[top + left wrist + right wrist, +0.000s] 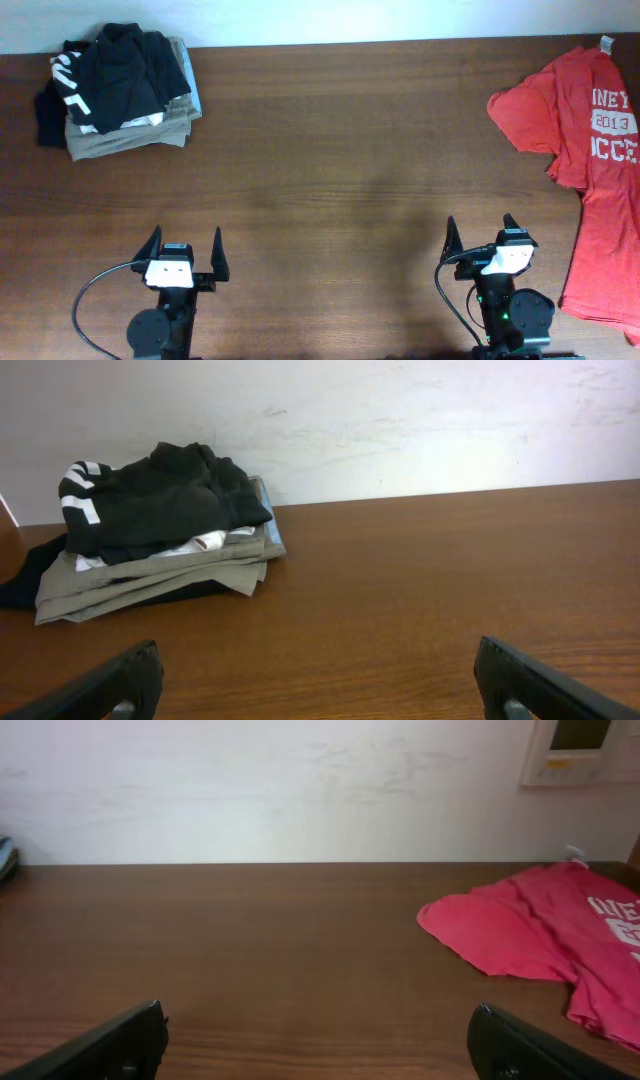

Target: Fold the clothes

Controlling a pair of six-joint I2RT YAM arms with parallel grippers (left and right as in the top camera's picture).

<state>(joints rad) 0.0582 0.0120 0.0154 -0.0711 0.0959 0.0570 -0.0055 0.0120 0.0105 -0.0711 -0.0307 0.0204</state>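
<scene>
The red-orange T-shirt is at the table's edge, far from my left gripper, so my right gripper should pull it to the middle before I fold it.
The red-orange T-shirt lies spread flat at the table's right edge, chest up, with white lettering and "2013" showing; part of it runs out of the overhead view. It also shows in the right wrist view, at the right. My left gripper is open and empty near the front edge at the left, far from the shirt. My right gripper is open and empty near the front edge, to the left of the shirt's lower part and not touching it.
A stack of folded khaki garments with a black white-printed garment crumpled on top sits at the back left; it shows in the left wrist view. A white wall runs behind the table.
</scene>
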